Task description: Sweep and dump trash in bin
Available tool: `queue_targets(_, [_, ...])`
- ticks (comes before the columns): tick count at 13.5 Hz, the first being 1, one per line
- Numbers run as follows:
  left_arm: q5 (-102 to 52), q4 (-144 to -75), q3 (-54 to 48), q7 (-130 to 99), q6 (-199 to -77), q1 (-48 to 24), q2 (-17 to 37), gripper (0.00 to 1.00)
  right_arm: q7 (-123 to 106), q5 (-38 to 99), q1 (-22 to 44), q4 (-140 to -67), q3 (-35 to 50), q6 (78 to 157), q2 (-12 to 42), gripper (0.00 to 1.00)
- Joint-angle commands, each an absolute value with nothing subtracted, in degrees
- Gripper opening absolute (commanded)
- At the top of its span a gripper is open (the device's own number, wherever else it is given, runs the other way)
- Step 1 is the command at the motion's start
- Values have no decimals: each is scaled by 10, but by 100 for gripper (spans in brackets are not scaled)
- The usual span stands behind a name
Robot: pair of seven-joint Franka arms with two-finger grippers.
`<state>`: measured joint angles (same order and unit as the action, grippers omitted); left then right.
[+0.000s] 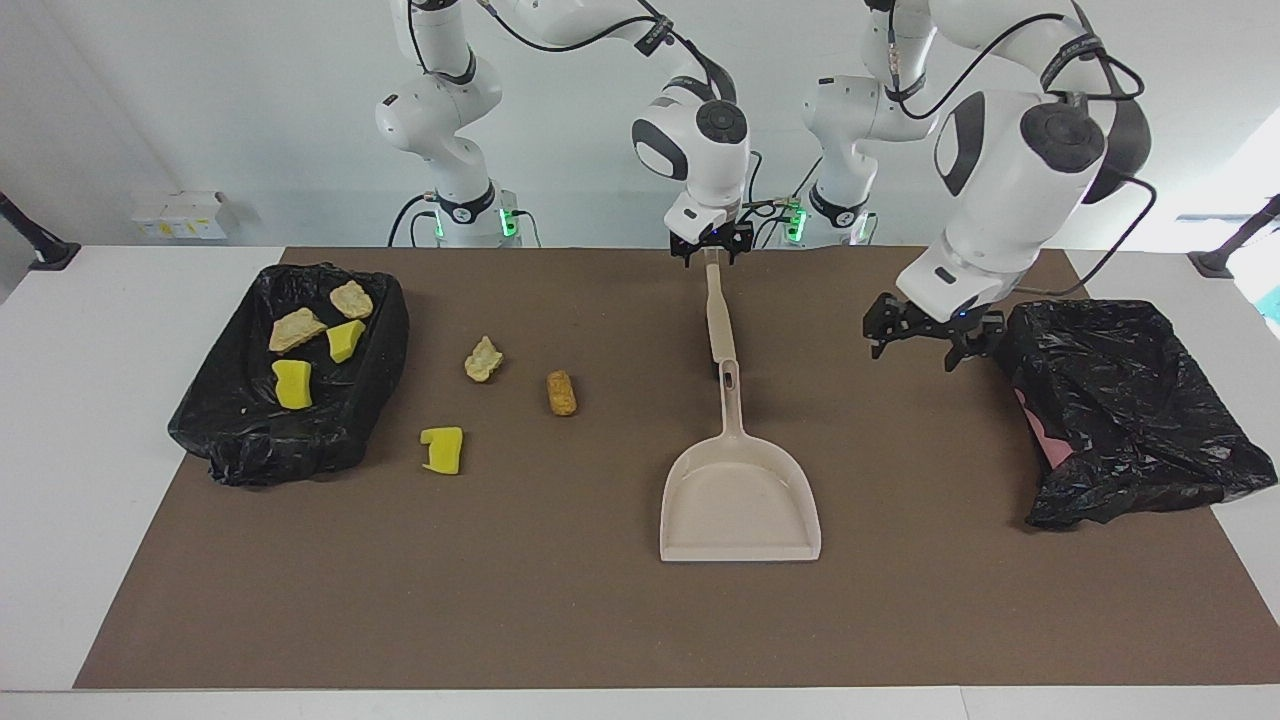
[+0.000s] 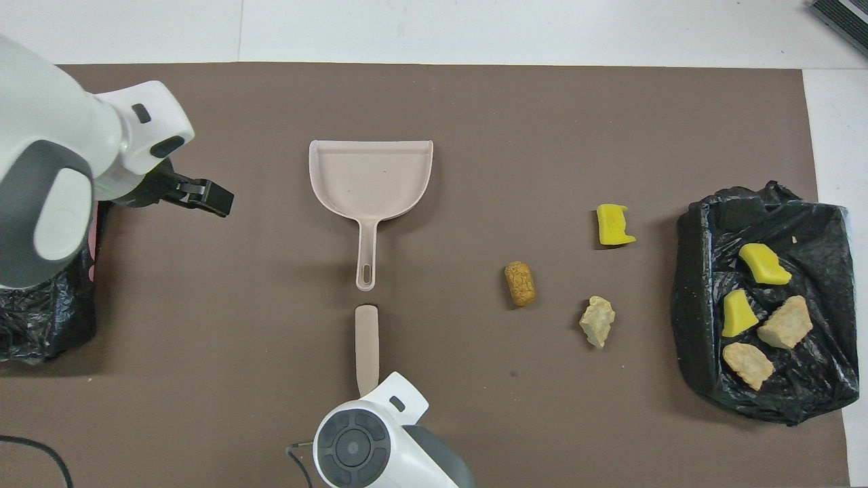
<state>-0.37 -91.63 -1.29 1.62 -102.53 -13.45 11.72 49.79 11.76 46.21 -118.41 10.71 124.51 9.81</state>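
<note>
My left gripper is to take the dustpan's handle (image 2: 367, 252) and turn the dustpan's open edge (image 2: 371, 145) toward the trash before I sweep, because that edge is facing away from the trash.
Three pieces of trash lie on the brown mat: a yellow chunk (image 1: 442, 449) (image 2: 614, 224), a pale beige lump (image 1: 483, 358) (image 2: 597, 320) and an orange-brown bit (image 1: 561, 392) (image 2: 519, 283). Several more sit in the black-lined bin (image 1: 230, 440) (image 2: 692, 271) at the right arm's end. The beige dustpan (image 1: 740, 500) (image 2: 369, 176) lies mid-mat, handle toward the robots. A beige-handled brush (image 1: 718, 320) (image 2: 367, 346) lies in line with that handle. My right gripper (image 1: 711, 255) is at the brush's robot-side end, fingers apart either side of it. My left gripper (image 1: 920, 345) (image 2: 203, 196) hangs open and holds nothing.
A second crumpled black bag (image 1: 1130, 400) (image 2: 41, 318) with pink showing under it lies at the left arm's end, right beside the left gripper. In the overhead view the right arm's wrist (image 2: 359, 447) covers the brush's robot-side end.
</note>
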Motion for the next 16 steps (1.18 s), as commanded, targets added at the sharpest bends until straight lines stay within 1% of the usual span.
queue_targets(1, [-11,-929,-4,-24,-1080,-179,152,100,490,141,461,-1206,107,1267,79,72])
queue_targets(3, [-11,-953,-4,-70,-1128,-213,164,100,483,146,462,-1218,107,1289,84,69])
queue_targets(4, [-11,-964,-4,-103,-1150,-230,172,100,483,146,462,-1218,107,1292,84,63])
queue_targets(5, [-11,-982,-4,-135,-1178,-255,176,100,483,149,462,-1218,107,1293,84,63])
queue_targets(7, [-11,-1003,-4,-177,-1207,-276,181,100,469,163,462,-1219,107,1295,84,61])
queue_targets(8, [-11,-1009,-4,-179,-1211,-283,181,100,449,163,461,-1220,107,1295,85,46])
queue_targets(9, [-11,-1022,-3,-188,-1221,-292,181,100,447,163,462,-1219,107,1293,84,21])
queue_targets(10, [-10,-1033,-3,-208,-1236,-302,182,100,449,163,462,-1218,107,1289,84,0])
queue_targets(12, [-9,-1041,-3,-237,-1256,-318,194,100,453,163,462,-1216,107,1279,84,0])
queue_targets(14, [-3,-1040,-3,-233,-1256,-316,197,56,475,156,465,-1217,106,1219,70,0])
queue_targets(15, [-3,-1040,-3,-233,-1255,-312,198,20,502,152,463,-1222,105,1187,50,0])
queue_targets(16, [-2,-1040,-3,-233,-1255,-311,198,0,531,149,460,-1229,105,1152,27,0])
